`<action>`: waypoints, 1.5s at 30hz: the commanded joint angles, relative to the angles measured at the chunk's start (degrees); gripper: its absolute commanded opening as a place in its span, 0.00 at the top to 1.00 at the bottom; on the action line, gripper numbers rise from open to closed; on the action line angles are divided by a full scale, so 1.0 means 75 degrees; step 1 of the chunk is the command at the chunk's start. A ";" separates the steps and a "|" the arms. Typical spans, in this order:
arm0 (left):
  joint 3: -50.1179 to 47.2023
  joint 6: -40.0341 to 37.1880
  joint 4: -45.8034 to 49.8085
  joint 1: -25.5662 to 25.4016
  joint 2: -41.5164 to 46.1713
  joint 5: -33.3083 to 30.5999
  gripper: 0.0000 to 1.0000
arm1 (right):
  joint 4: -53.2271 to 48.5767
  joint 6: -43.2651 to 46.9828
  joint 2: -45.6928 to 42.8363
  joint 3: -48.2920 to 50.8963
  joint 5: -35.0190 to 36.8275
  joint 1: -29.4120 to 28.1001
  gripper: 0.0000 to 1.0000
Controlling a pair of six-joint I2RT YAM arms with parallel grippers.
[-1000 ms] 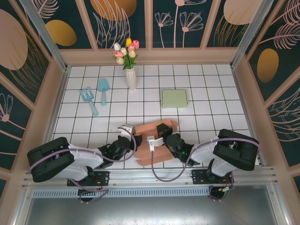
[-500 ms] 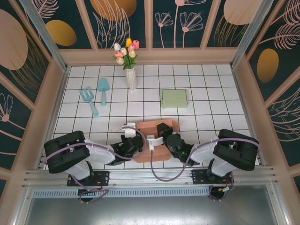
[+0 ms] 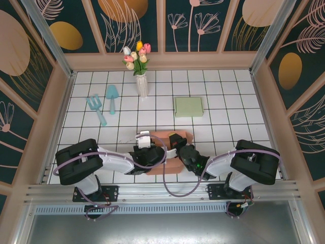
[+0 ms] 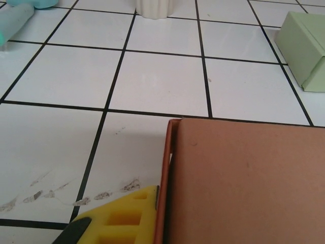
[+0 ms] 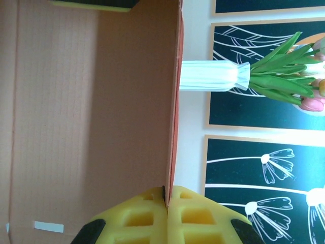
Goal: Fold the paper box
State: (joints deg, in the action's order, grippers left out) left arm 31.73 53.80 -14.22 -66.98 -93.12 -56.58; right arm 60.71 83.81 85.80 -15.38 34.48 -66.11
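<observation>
My left gripper should open, move back clear of the paper box's panel because the panel covers one of its fingers, and then pinch the paper box's thin side.
The salmon paper box lies near the table's front, between both arms. My left gripper is at its left side. In the left wrist view one yellow finger presses the box's thin left wall at the middle of the frame, and the box panel hides the other finger. My right gripper is over the box's right half. In the right wrist view its two yellow fingers meet on the edge of an upright box wall, so my right gripper is shut on it.
A flat green box lies behind the paper box, just right of centre. A white vase of tulips stands at the back centre. A teal trowel and fork lie at the back left.
My left gripper has turned while staying at the box's left wall. The box now looks straighter and is still open. My right gripper has barely moved.
</observation>
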 commanded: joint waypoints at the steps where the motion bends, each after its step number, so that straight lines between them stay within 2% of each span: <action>1: -0.0214 -0.0270 0.0136 0.0361 -0.0068 -0.1039 0.83 | -0.0410 -0.0429 0.0014 0.0233 -0.0097 -0.0072 1.00; 5: -0.0213 -0.0761 -0.0355 0.0355 -0.0097 -0.0665 0.70 | -0.0379 -0.0583 0.0066 0.0230 -0.0121 -0.0035 1.00; 7: -0.0238 -0.0877 -0.0621 0.0354 -0.0174 -0.0445 0.67 | -0.0331 -0.0661 0.0123 0.0234 -0.0117 -0.0022 1.00; 18: -0.0972 -0.1486 -0.2450 0.0362 -0.0486 0.0431 0.68 | -0.0117 -0.0923 0.0360 0.0300 -0.0097 -0.0010 1.00; 29: -0.1245 -0.2173 -0.2902 0.0359 -0.0152 -0.0206 0.66 | -0.0015 -0.1225 0.0386 0.0367 -0.0169 -0.0005 1.00; 33: -0.0865 -0.2080 -0.2723 0.0365 -0.0393 -0.0651 0.75 | 0.0122 -0.1272 0.0541 0.0408 -0.0149 -0.0008 1.00; 38: -0.0645 -0.1179 -0.1877 0.0454 -0.0539 -0.1095 0.98 | 0.0113 -0.1319 0.0493 0.0383 -0.0053 -0.0001 1.00; 40: -0.0661 -0.0965 -0.1660 0.0548 -0.0479 -0.1061 0.98 | 0.0080 -0.1373 0.0420 0.0379 -0.0040 0.0022 1.00; 42: -0.0742 -0.1125 -0.1746 0.0564 -0.0335 -0.0873 0.93 | -0.0007 -0.1459 0.0367 0.0357 -0.0052 0.0030 1.00; 45: -0.0967 -0.1596 -0.2266 0.0564 0.0115 -0.0165 0.74 | -0.0018 -0.1572 0.0428 0.0352 -0.0070 0.0050 1.00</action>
State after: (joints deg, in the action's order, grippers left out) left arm 26.24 41.63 -31.09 -65.04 -95.53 -55.88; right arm 65.98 75.66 88.29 -14.48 34.81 -65.93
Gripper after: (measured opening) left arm 0.221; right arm 0.049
